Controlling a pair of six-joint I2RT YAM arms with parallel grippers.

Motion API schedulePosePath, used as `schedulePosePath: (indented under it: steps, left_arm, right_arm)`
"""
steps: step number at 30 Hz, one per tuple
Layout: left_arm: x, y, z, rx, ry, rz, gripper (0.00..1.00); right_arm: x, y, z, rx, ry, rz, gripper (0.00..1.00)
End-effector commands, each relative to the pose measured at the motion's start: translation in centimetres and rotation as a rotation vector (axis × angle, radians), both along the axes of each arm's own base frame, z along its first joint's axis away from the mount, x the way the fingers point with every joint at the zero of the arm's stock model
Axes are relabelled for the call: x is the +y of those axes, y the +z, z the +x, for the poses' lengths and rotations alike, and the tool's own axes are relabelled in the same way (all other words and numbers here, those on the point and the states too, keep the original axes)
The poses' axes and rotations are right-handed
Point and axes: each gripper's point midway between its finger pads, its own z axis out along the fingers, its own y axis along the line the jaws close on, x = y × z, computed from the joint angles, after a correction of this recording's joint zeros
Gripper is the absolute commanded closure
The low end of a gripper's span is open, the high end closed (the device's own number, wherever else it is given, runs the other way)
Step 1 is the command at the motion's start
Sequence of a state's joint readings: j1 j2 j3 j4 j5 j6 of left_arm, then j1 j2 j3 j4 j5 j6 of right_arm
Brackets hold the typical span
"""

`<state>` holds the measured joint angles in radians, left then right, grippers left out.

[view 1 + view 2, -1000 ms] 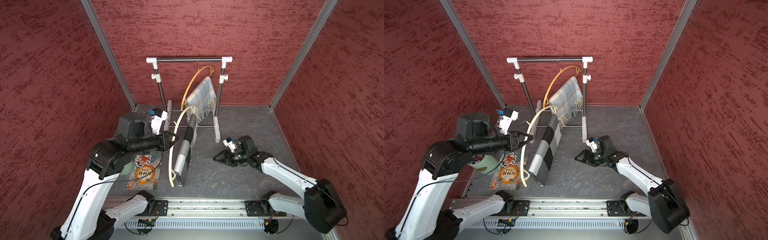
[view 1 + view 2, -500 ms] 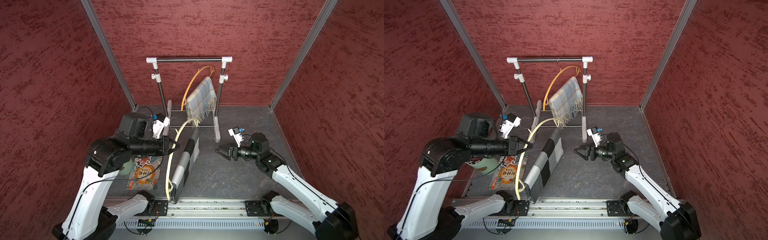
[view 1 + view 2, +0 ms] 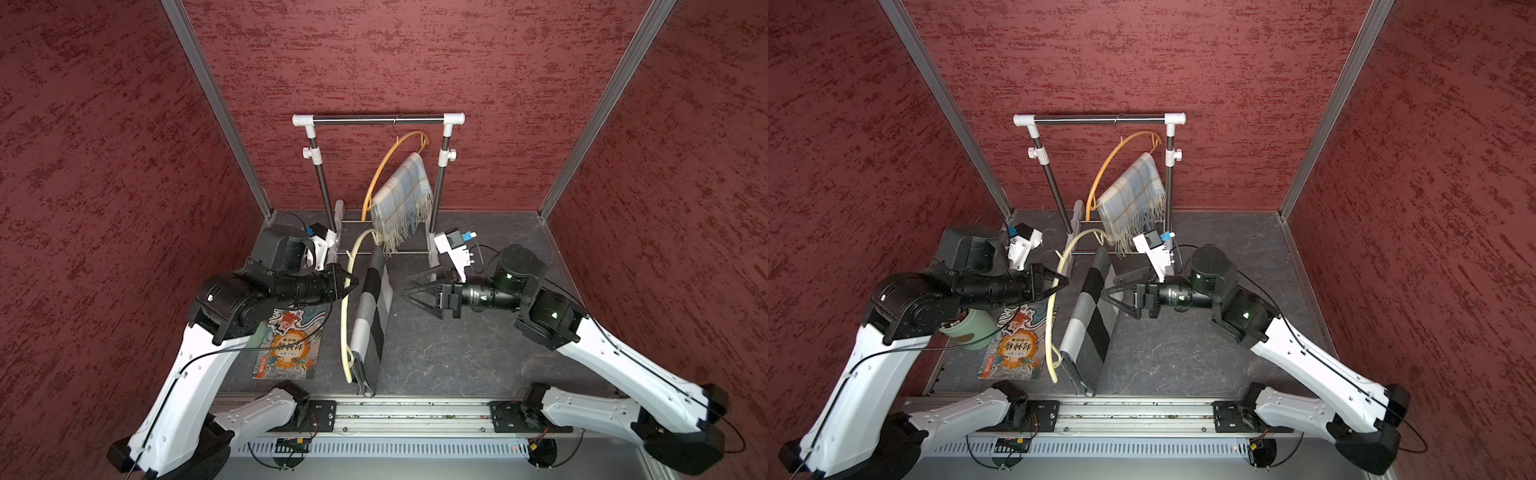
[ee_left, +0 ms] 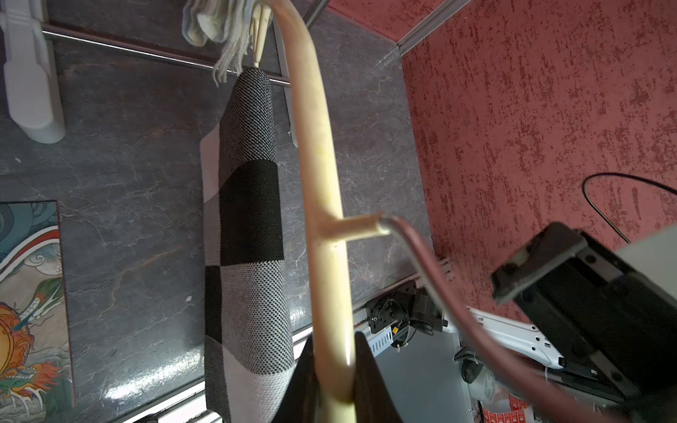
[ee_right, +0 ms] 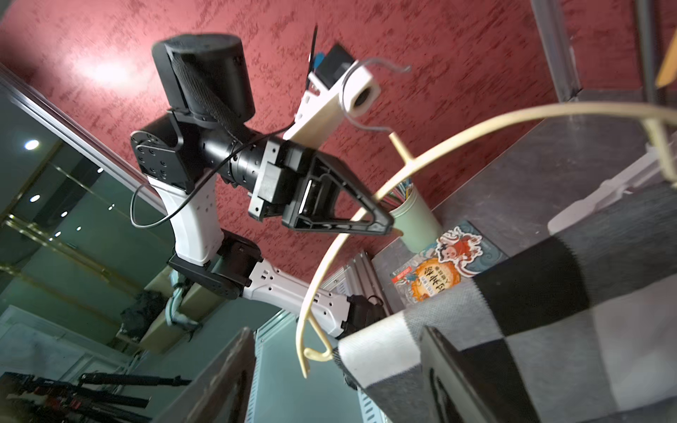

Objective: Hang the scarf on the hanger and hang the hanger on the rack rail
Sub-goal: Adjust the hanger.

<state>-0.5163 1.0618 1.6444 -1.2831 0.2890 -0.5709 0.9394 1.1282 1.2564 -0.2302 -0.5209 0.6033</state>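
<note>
I should take the hanger with my right gripper, because my left gripper is shut on the hanger's curved top. My left gripper will then be free to pull the scarf's side facing it.
My left gripper is shut on the curved top of a cream hanger. It holds the hanger above the table, with one end toward the rack and the other toward the front rail. A grey, black and white checked scarf is draped over the hanger's lower bar. My right gripper is open just to the right of the scarf. In the right wrist view the scarf's white corner shows between its fingers.
A clothes rack stands at the back. On it hangs an orange hanger carrying a pale plaid fringed scarf. An illustrated book and a green cup sit on the table under my left arm.
My right gripper has risen off the table and moved left, up to the scarf. My left gripper has lowered the hanger and scarf slightly.
</note>
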Motion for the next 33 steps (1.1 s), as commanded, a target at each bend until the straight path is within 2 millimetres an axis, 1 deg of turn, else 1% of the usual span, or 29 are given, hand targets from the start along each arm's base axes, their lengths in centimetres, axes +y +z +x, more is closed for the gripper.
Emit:
schedulePosePath:
  steps: [1, 3, 4, 7, 9, 11, 13, 15, 16, 17, 18, 21, 22, 23, 24, 25, 26, 28, 29, 30, 31, 33]
  left_arm:
    - [-0.4, 4.1, 2.2, -0.19, 0.042, -0.085, 1.0]
    - [-0.8, 3.9, 2.4, -0.194, 0.042, -0.097, 1.0]
    - [-0.9, 3.8, 2.6, -0.196, 0.045, -0.1, 1.0]
    - [-1.1, 3.4, 3.0, -0.196, 0.051, -0.101, 1.0]
    - [-1.2, 3.1, 3.1, -0.195, 0.051, -0.101, 1.0]
    - [-1.3, 3.0, 3.2, -0.2, 0.051, -0.098, 1.0]
    - [-1.2, 2.8, 3.4, -0.204, 0.057, -0.088, 1.0]
    - [-1.2, 2.7, 3.5, -0.205, 0.057, -0.082, 1.0]
    - [-1.2, 2.6, 3.5, -0.205, 0.057, -0.081, 1.0]
    - [-1.2, 2.6, 3.5, -0.206, 0.057, -0.081, 1.0]
    - [-1.3, 2.6, 3.5, -0.208, 0.055, -0.081, 1.0]
    - [-1.3, 2.5, 3.5, -0.212, 0.052, -0.077, 1.0]
    - [-1.3, 2.4, 3.5, -0.213, 0.05, -0.075, 1.0]
    - [-1.2, 2.3, 3.5, -0.215, 0.05, -0.073, 1.0]
    - [-1.2, 2.3, 3.4, -0.218, 0.049, -0.075, 1.0]
    - [-1.3, 2.5, 3.3, -0.228, 0.042, -0.084, 0.85]
    - [-1.4, 2.7, 3.1, -0.237, 0.03, -0.097, 0.61]
    - [-1.7, 3.5, 2.5, -0.256, 0.0, -0.133, 0.24]
    - [-1.8, 4.1, 2.0, -0.269, -0.016, -0.156, 0.13]
    - [-1.7, 4.6, 1.5, -0.281, -0.027, -0.173, 0.05]
    - [-1.6, 5.2, 1.0, -0.293, -0.035, -0.19, 0.0]
    - [-0.8, 6.5, -0.4, -0.326, -0.033, -0.24, 0.0]
  right_arm:
    - [2.4, -4.9, 1.4, 0.135, -0.1, -0.2, 0.26]
    - [4.3, -5.5, 0.7, 0.153, -0.077, -0.223, 0.27]
    - [5.3, -6.1, 0.2, 0.166, -0.057, -0.24, 0.27]
    - [7.5, -6.6, -0.8, 0.175, -0.013, -0.264, 0.28]
    - [8.4, -6.8, -0.9, 0.173, -0.007, -0.267, 0.29]
    - [9.0, -6.3, -1.5, 0.169, 0.019, -0.254, 0.33]
    - [10.0, -6.8, -1.8, 0.166, 0.034, -0.266, 0.37]
    - [10.6, -7.4, -1.8, 0.178, 0.035, -0.277, 0.46]
    - [10.8, -7.6, -1.7, 0.19, 0.031, -0.283, 0.53]
    - [11.0, -7.8, -1.7, 0.196, 0.032, -0.284, 0.57]
    - [11.3, -7.8, -1.8, 0.203, 0.039, -0.281, 0.63]
    - [11.6, -7.4, -1.7, 0.214, 0.037, -0.269, 0.86]
    - [11.5, -7.2, -1.5, 0.218, 0.022, -0.264, 0.97]
    - [11.4, -7.1, -1.3, 0.221, 0.009, -0.26, 1.0]
    - [11.2, -6.9, -1.3, 0.225, 0.003, -0.253, 1.0]
    - [11.1, -6.6, -1.4, 0.226, 0.005, -0.244, 1.0]
    - [10.9, -6.1, -1.5, 0.224, 0.011, -0.234, 1.0]
    - [10.3, -5.2, -2.0, 0.22, 0.025, -0.216, 1.0]
    - [9.8, -4.7, -2.2, 0.219, 0.032, -0.209, 1.0]
    - [9.2, -4.2, -2.4, 0.215, 0.035, -0.202, 1.0]
    - [8.3, -3.5, -2.7, 0.21, 0.037, -0.189, 1.0]
    - [6.5, -2.6, -3.2, 0.217, 0.048, -0.158, 1.0]
